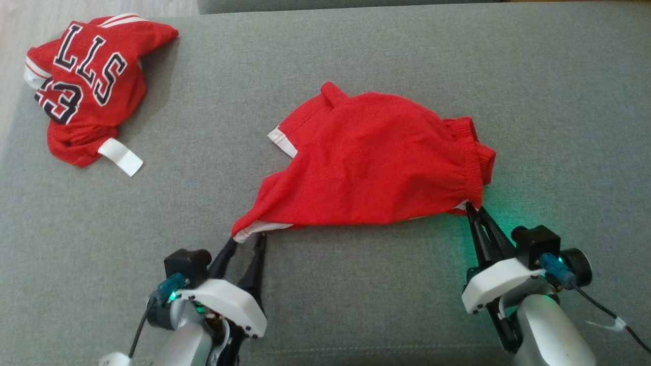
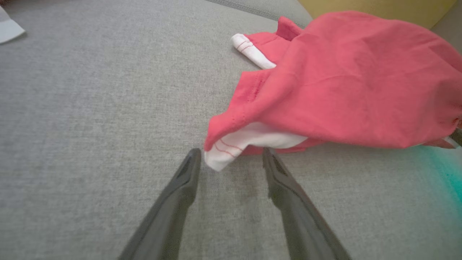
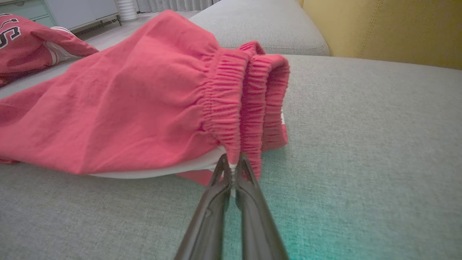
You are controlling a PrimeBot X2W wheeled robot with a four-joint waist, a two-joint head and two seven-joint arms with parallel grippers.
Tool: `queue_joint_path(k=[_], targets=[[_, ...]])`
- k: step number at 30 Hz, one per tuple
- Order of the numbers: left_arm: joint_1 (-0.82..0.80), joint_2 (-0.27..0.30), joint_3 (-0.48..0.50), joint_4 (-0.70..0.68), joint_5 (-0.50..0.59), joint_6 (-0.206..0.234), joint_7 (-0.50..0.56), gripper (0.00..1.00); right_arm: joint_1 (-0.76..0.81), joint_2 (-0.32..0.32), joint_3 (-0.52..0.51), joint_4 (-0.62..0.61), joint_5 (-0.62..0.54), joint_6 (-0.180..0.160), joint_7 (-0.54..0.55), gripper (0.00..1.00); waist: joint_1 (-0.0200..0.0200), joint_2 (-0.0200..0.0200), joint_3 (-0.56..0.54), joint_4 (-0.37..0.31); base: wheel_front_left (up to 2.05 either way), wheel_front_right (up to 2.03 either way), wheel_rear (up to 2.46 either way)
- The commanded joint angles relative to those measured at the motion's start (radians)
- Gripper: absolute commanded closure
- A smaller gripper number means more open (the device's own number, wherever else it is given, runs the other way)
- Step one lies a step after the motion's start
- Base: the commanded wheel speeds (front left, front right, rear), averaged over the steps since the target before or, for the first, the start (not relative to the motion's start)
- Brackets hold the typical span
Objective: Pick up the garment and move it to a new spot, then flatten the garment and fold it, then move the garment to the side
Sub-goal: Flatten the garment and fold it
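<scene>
I expect the red shorts to show a full white side stripe once I lift them, since white trim peeks out from under the shorts' near edge.
The garment is a pair of red shorts with white trim, lying spread on the grey sofa seat. My left gripper is open, its fingertips on either side of the white-edged leg corner without pinching it. My right gripper is shut on the elastic waistband's near corner, lifting the fabric slightly off the cushion. The waistband bunches in folds just above the right fingertips.
A crumpled red jersey with black-and-white lettering and a white tag lies at the cushion's far left corner. A yellow cushion rises behind the seat. The grey sofa cushion stretches wide around the shorts.
</scene>
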Motion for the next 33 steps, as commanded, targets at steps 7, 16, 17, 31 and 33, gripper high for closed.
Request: queue_joint_path(k=[7,16,17,31,33], targets=[[-0.025,0.002,0.022,-0.086,-0.020,-0.007,-0.013,1.00,-0.015,-0.004,0.020,-0.033,0.010,0.007,-0.011,1.00,-0.0001,0.0000,-0.011,-0.004,0.00,0.00,0.00],[0.012,0.002,0.064,-0.211,0.000,-0.018,-0.013,1.00,-0.002,-0.004,0.009,-0.129,0.028,0.007,-0.011,1.00,-0.0001,0.0000,-0.051,0.000,0.00,0.00,0.00],[0.016,0.002,0.075,-0.232,0.005,-0.019,-0.013,1.00,0.001,-0.004,0.005,-0.154,0.030,0.007,-0.011,1.00,-0.0001,0.0000,-0.057,-0.001,0.00,0.00,0.00],[0.025,0.071,0.156,-0.628,0.060,-0.039,-0.009,1.00,0.071,-0.004,-0.020,-0.639,0.064,0.007,-0.011,1.00,-0.0001,0.0000,-0.186,-0.037,0.00,0.00,0.00],[0.010,0.094,0.157,-0.701,0.069,-0.041,0.009,1.00,0.083,-0.007,-0.015,-0.711,0.076,0.007,-0.011,1.00,-0.0001,0.0000,-0.196,-0.042,0.00,0.00,0.00]])
